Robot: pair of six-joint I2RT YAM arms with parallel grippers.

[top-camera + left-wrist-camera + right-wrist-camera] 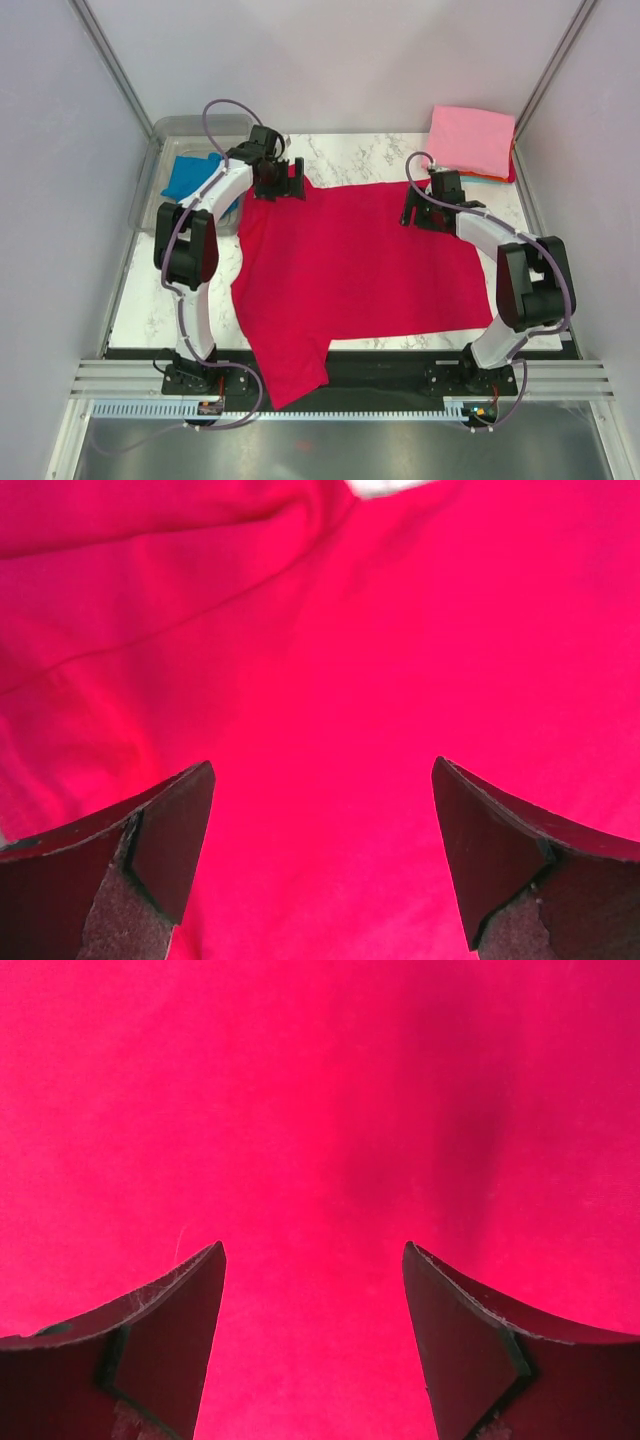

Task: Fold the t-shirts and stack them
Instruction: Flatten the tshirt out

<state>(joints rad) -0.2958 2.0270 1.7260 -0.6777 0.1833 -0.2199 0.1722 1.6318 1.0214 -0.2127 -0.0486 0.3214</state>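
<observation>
Next, my left gripper comes back, takes the sleeve's end (295, 390) and pulls it inward before folding, because the crimson red t-shirt's sleeve hangs over the table's near edge (290, 358).
A crimson red t-shirt (350, 265) lies spread flat across the table, one sleeve hanging over the near edge. It fills the left wrist view (330, 660) and the right wrist view (300, 1110). My left gripper (278, 186) is open just above the shirt's far left corner. My right gripper (421, 215) is open above the shirt's far right edge. A folded light pink t-shirt (471, 140) lies at the far right on an orange one (497, 177). A bright blue t-shirt (188, 178) sits in the tub.
A clear plastic tub (160, 150) stands at the far left, beside the left arm. White walls close in both sides. A black rail (400, 372) runs along the table's near edge by the arm bases.
</observation>
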